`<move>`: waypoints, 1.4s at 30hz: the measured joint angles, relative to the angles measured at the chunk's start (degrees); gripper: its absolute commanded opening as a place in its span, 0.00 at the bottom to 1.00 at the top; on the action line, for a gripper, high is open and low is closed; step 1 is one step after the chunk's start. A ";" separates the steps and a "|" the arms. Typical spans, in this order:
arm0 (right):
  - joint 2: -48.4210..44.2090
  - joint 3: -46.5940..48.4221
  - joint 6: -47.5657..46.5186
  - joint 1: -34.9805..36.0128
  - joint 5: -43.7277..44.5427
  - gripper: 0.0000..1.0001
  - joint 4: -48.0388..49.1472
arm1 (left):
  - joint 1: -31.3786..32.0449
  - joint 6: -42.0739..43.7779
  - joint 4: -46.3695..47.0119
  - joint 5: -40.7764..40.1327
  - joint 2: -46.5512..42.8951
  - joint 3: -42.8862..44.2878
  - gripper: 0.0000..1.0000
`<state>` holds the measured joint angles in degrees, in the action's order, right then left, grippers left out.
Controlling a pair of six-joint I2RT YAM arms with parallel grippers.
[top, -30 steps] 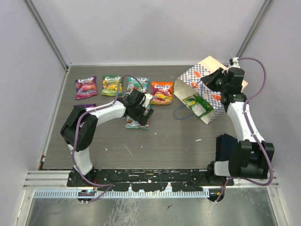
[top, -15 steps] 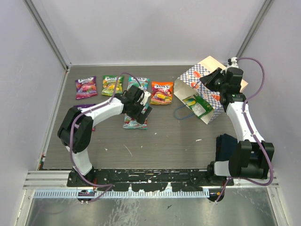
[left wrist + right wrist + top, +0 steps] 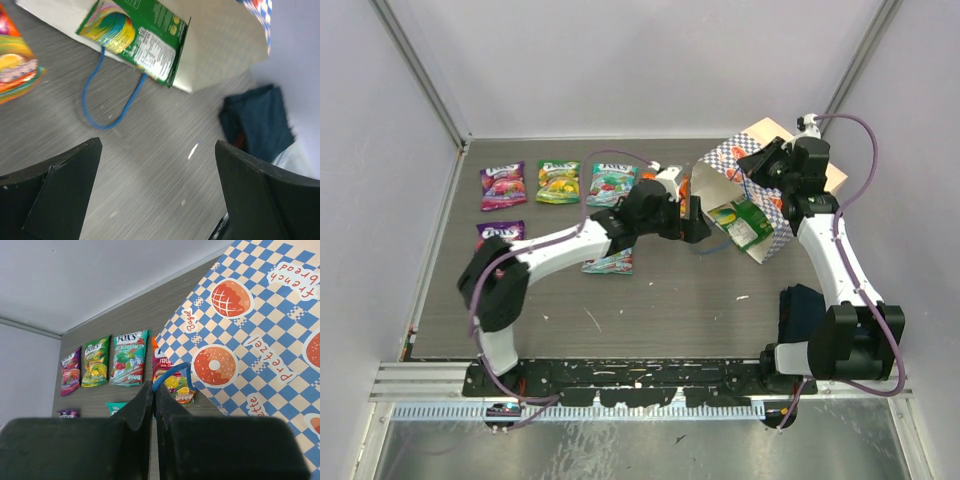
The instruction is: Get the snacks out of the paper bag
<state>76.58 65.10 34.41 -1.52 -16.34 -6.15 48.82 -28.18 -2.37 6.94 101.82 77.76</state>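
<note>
My left gripper should go around the bag's blue handle and pinch the snack's near corner (image 3: 746,246), because the handle loops in front of the green snack.
The paper bag (image 3: 769,134) lies tipped at the back right, mouth facing left, with a green snack (image 3: 744,222) just inside the opening. My right gripper (image 3: 156,388) is shut on the bag's blue cord handle (image 3: 172,374) above the checkered side (image 3: 250,330). My left gripper (image 3: 698,218) hovers open at the mouth, nothing between its fingers, with the green snack (image 3: 140,35) and the other blue handle (image 3: 107,95) ahead of it. Purple (image 3: 503,185), green (image 3: 558,182) and teal (image 3: 614,180) snacks lie in a row on the table. Another purple one (image 3: 498,232) and a teal one (image 3: 610,262) lie nearer. An orange-red snack (image 3: 172,382) lies by the bag.
A dark blue cloth (image 3: 802,310) lies crumpled by the right arm's base, also seen low right in the left wrist view (image 3: 257,120). Grey walls close in the table at the back and both sides. A metal rail (image 3: 640,385) runs along the near edge.
My left arm has swung right, from above the teal snack on the table to the bag's mouth, still open. The right gripper with the handle shifted slightly up and left.
</note>
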 measured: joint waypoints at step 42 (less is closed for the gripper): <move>-2.97 0.04 -4.57 -1.29 4.70 0.01 -4.52 | 8.52 13.64 20.48 -1.86 18.80 5.90 0.98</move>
<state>73.60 65.14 29.85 -2.81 -11.64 -10.68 57.34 -14.55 18.11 5.08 120.62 83.66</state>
